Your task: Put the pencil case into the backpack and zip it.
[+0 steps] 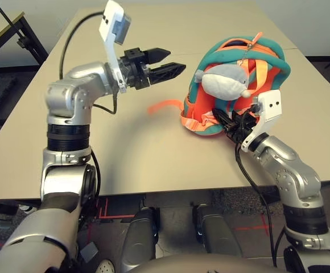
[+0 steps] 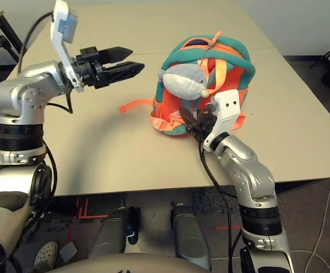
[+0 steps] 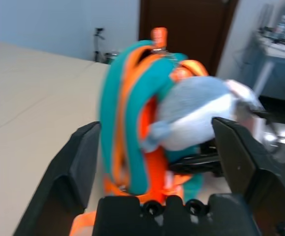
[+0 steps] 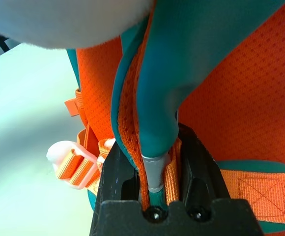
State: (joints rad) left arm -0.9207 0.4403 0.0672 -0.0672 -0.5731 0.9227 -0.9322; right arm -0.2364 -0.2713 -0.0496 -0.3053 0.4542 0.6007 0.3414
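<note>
My gripper will run the zipper (image 1: 250,45) down shut when I pull the grey-white plush toy, because a chain links the plush toy to the zipper.
The backpack (image 1: 270,62), orange with teal trim, stands on the table right of centre, with a grey-white plush toy (image 1: 225,79) on its front. My right gripper (image 1: 229,122) is at the backpack's near lower edge. In the right wrist view this gripper (image 4: 155,152) is shut on a teal and orange backpack strap (image 4: 155,98). My left gripper (image 1: 173,61) hovers above the table just left of the backpack, open, with nothing between its fingers (image 3: 78,167), and points at the backpack. The pencil case is out of view.
A loose orange strap end (image 1: 162,106) lies on the beige table (image 1: 125,159) left of the backpack. The table's front edge runs just below my right forearm. A second table with a black frame (image 1: 17,34) stands at the far left.
</note>
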